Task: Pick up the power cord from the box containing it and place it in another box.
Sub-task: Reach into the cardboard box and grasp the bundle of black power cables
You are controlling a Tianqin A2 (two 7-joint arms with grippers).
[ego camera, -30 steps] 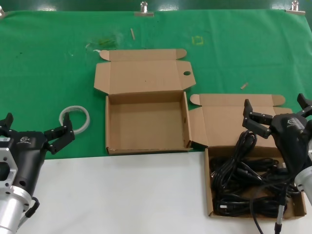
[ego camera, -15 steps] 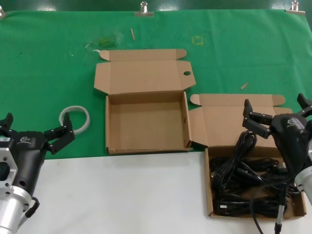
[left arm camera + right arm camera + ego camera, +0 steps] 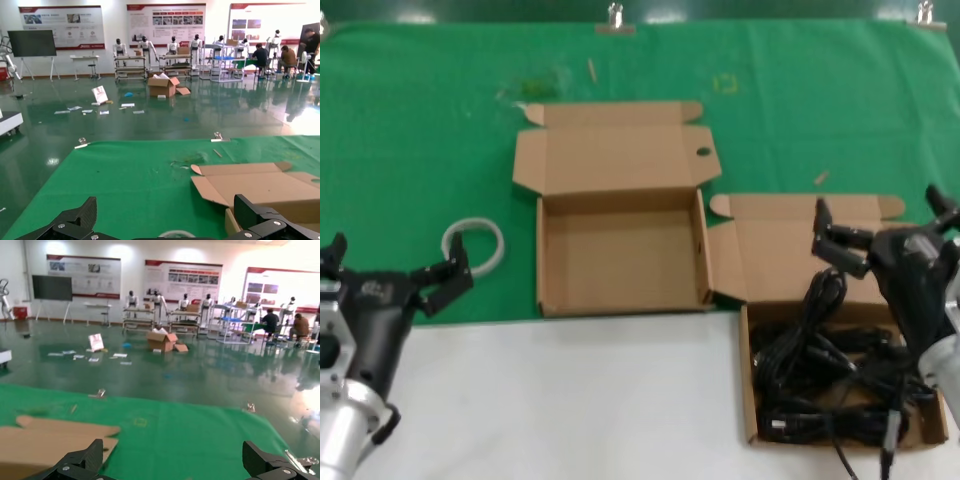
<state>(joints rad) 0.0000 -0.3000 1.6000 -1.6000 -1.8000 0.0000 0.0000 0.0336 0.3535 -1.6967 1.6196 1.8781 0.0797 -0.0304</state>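
The raised cable loop (image 3: 826,289) stands far from the robot's left gripper, so the right gripper should pick up that cable and lay it in the empty box (image 3: 623,258).
The wing-flapped box (image 3: 620,255) with a round hole in one lid wing stands open at the table's middle, and its tray is empty. A single narrow hank of power cord stands up at the left of the front right box. The box (image 3: 790,255) at the front right holds a heap of black cables (image 3: 830,370). My right gripper (image 3: 882,222) is open and empty, above that box's rear edge, with a raised cable loop (image 3: 825,288) just below its left finger. My left gripper (image 3: 395,262) is open and empty at the front left. Both wrist views show wide-apart fingers, left (image 3: 167,222) and right (image 3: 175,465).
A white tape ring (image 3: 474,243) lies on the green cloth (image 3: 420,120) beside my left gripper. The white table front (image 3: 570,400) lies below the boxes. The left wrist view shows the wing-flapped lid (image 3: 260,187). The right wrist view shows a cardboard lid (image 3: 50,437).
Only my right gripper has shifted very slightly. Nothing was taken hold of or let go, and the boxes and cables lie as before.
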